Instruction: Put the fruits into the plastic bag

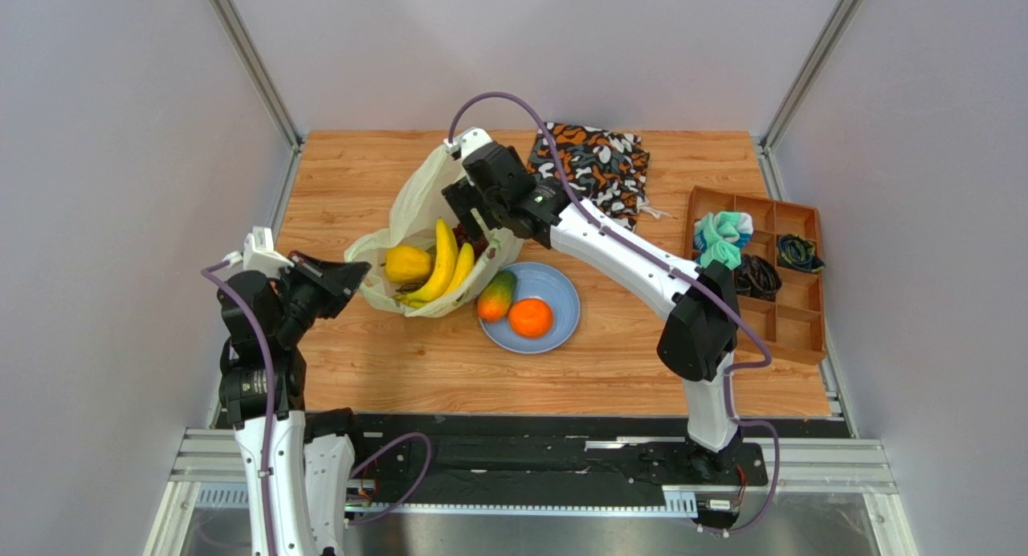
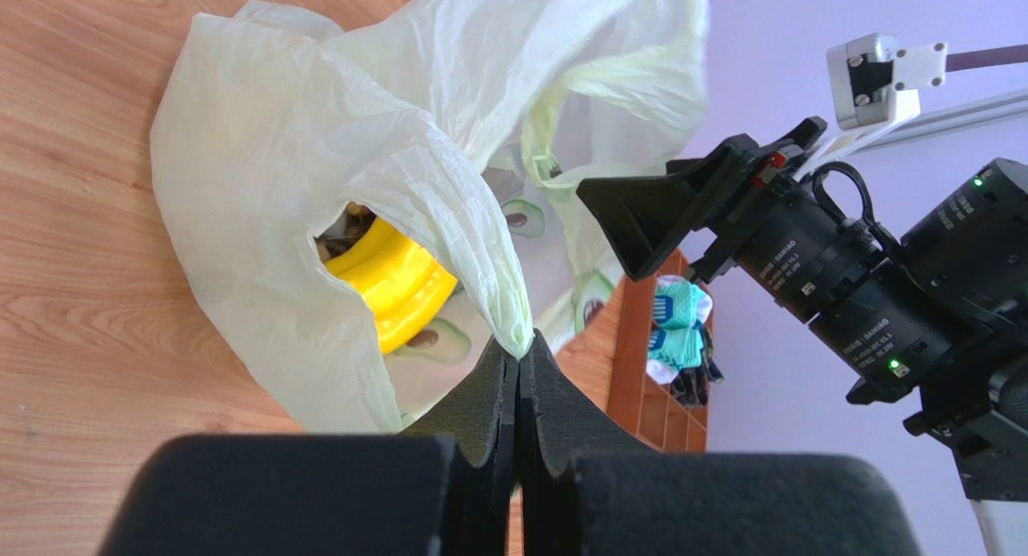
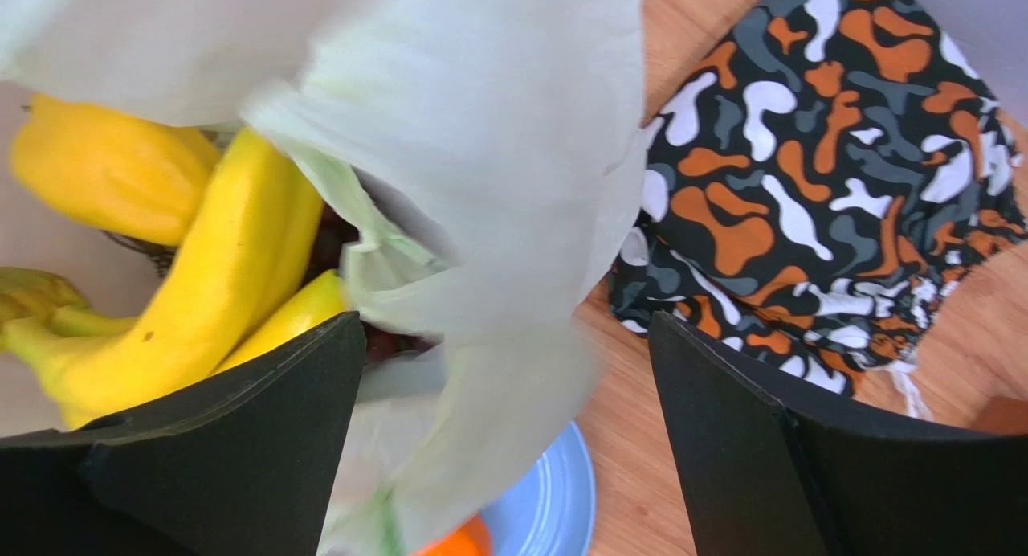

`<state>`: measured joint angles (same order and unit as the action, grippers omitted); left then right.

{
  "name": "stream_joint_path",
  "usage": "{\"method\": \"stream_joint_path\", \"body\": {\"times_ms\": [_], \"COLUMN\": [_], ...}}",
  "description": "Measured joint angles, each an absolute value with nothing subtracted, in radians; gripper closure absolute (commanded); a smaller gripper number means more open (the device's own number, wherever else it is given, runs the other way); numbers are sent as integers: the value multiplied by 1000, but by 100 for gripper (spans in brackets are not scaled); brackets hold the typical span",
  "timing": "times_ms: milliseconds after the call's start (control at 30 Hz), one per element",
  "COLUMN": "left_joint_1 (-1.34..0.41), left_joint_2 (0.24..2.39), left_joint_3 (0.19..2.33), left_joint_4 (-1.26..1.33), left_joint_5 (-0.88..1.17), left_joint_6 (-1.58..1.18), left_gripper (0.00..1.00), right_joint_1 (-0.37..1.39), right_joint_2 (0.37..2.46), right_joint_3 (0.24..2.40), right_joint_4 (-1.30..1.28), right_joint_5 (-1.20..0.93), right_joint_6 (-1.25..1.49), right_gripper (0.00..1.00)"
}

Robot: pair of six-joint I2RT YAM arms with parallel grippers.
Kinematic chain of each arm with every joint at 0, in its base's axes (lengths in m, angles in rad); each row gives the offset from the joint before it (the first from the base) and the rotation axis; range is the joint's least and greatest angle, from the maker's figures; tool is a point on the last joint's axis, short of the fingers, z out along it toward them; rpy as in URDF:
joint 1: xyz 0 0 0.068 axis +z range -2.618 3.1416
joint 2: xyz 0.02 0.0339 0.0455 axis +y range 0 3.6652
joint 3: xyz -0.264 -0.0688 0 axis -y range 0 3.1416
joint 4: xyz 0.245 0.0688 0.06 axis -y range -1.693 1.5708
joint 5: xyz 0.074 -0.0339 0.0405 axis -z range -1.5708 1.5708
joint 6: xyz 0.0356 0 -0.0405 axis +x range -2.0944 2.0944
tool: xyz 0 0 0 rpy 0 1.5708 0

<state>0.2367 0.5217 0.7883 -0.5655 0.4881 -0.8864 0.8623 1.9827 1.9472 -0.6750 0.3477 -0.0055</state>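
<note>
My right gripper should pinch the bag's far rim (image 3: 513,309) and help my left gripper pull the bag upright, because the bag's opening (image 1: 422,307) hangs low around the bananas.
The pale yellow-green plastic bag (image 1: 416,201) lies open on the table with yellow bananas (image 1: 444,264) and a small yellow fruit (image 1: 407,264) in its mouth. My left gripper (image 1: 354,275) is shut on the bag's near edge (image 2: 520,345) and holds it up; the bananas (image 2: 386,279) show inside. My right gripper (image 1: 480,231) is open over the bag's far side, its jaws wide apart (image 3: 507,375) around loose bag plastic (image 3: 483,134), beside the bananas (image 3: 229,279). A red-green mango (image 1: 496,296) and an orange (image 1: 530,319) lie on the blue plate (image 1: 564,289). Something dark shows behind the bananas.
An orange-black-white patterned cloth bag (image 1: 594,164) lies at the back, just right of my right gripper. A brown compartment tray (image 1: 796,327) with small cloth items stands at the right edge. Grey walls close in the left and right sides.
</note>
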Motion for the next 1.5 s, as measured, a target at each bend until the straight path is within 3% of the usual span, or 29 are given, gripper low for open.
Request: {"method": "stream_joint_path", "body": {"times_ms": [167, 333, 367, 400, 467, 667, 800, 967, 1233, 1333, 1500], "left_joint_1": [237, 237, 237, 237, 237, 237, 237, 237, 237, 237, 237], "left_joint_2": [523, 530, 532, 533, 535, 562, 609, 627, 627, 626, 616], "left_joint_3": [791, 795, 795, 796, 798, 911, 1113, 1267, 1109, 1044, 1024], "left_joint_4": [-566, -566, -566, -566, -568, -633, -665, -661, -636, -654, -667], "left_joint_5": [487, 484, 484, 483, 477, 430, 394, 380, 377, 366, 356], "left_joint_6": [-884, -878, -876, -875, -873, -849, -804, -769, -777, -776, -776], "left_gripper": [100, 100, 100, 100, 100, 100, 100, 100, 100, 100, 100], "right_joint_1": [862, 867, 867, 867, 867, 866, 853, 812, 767, 768, 770], "right_joint_2": [1993, 2027, 2037, 2043, 2051, 2074, 2061, 2048, 2193, 2246, 2259], "right_joint_3": [1936, 1929, 1929, 1929, 1932, 2120, 2268, 2299, 2307, 2307, 2304], "right_joint_4": [-674, -675, -676, -676, -690, -796, -775, -736, -736, -748, -761], "right_joint_5": [403, 437, 437, 436, 427, 339, 250, 149, 68, 28, -18], "right_joint_6": [-39, -65, -64, -68, -71, -23, 51, 136, 192, 205, 220], "right_gripper": [10, 49, 61, 88, 100, 100, 100, 100, 100, 93, 71]}}
